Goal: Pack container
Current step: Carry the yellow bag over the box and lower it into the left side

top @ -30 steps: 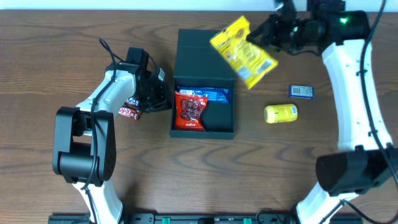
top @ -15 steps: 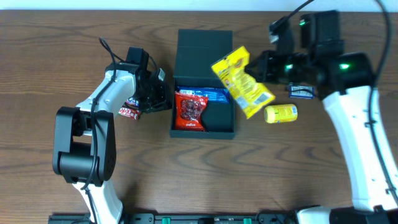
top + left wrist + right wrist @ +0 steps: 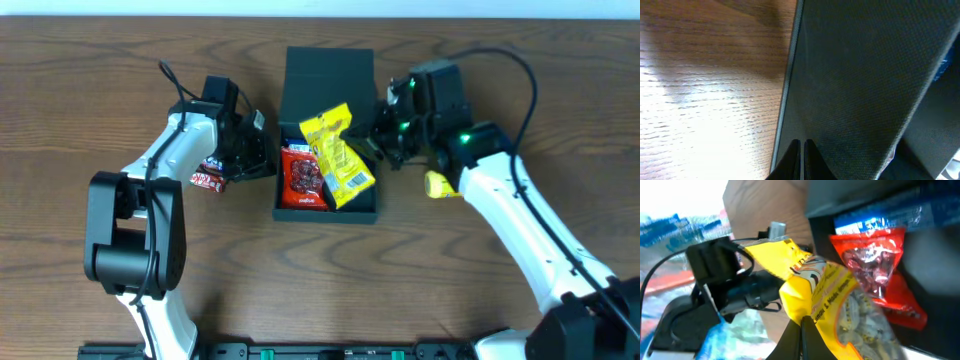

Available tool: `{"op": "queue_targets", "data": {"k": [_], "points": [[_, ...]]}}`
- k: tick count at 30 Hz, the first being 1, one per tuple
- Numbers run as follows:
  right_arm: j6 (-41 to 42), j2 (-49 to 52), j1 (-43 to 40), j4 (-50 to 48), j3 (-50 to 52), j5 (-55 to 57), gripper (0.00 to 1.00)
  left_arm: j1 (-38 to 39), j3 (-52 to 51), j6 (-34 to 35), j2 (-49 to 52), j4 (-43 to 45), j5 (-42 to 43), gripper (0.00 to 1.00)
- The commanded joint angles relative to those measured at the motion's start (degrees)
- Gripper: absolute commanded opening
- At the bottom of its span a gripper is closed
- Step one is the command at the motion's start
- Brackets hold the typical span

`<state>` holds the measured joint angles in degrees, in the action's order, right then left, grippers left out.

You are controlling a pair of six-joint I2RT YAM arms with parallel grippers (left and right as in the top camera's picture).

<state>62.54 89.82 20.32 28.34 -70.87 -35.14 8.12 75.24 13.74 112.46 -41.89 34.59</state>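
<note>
Next, my right gripper turns the yellow snack bag straight over the red snack pack (image 3: 302,178), because the bag slants over the box with its top end (image 3: 326,119) past the box's back rim.
The container, a dark teal box (image 3: 328,212) with its flap lid (image 3: 328,75) open toward the back, stands mid-table. Inside lie a red snack pack (image 3: 303,178) and a blue pack (image 3: 291,148), mostly covered. My right gripper (image 3: 378,142) is shut on a yellow snack bag (image 3: 338,158) and holds it over the box's right half. The right wrist view shows its fingers (image 3: 801,325) pinching the bag's edge (image 3: 840,305) above the red pack (image 3: 875,260). My left gripper (image 3: 262,158) is shut and empty against the box's left outer wall (image 3: 865,90).
A small red-and-white bar (image 3: 207,179) lies under my left arm, left of the box. A small yellow pack (image 3: 438,185) lies right of the box, partly covered by my right arm. Wood table (image 3: 300,290) runs along the front.
My right arm has swung left and down, carrying the yellow bag from the back right of the table to over the box's right half. The left arm has not moved.
</note>
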Motion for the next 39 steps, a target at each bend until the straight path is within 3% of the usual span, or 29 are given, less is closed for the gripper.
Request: {"op": "queue_targets", "data": {"k": [1,12,22,39], "points": [[12.3,-0.2,2.3,-5.6,3.7,-1.1,0.01,-1.1,-0.2,0.4,0.2,0.0,0.8,0.06],[28.3,0.2,8.2,-14.4,9.2,6.0,0.02,-1.4,-0.2,0.0,0.2,0.0,0.8,0.06],[32.6,0.3,9.2,-17.4,9.2,13.7,0.02,-1.4,-0.2,0.0,0.2,0.0,0.9,0.06],[38.6,7.1,12.5,-20.4,9.2,12.3,0.02,-1.4,-0.2,0.0,0.2,0.0,0.9,0.06]]}}
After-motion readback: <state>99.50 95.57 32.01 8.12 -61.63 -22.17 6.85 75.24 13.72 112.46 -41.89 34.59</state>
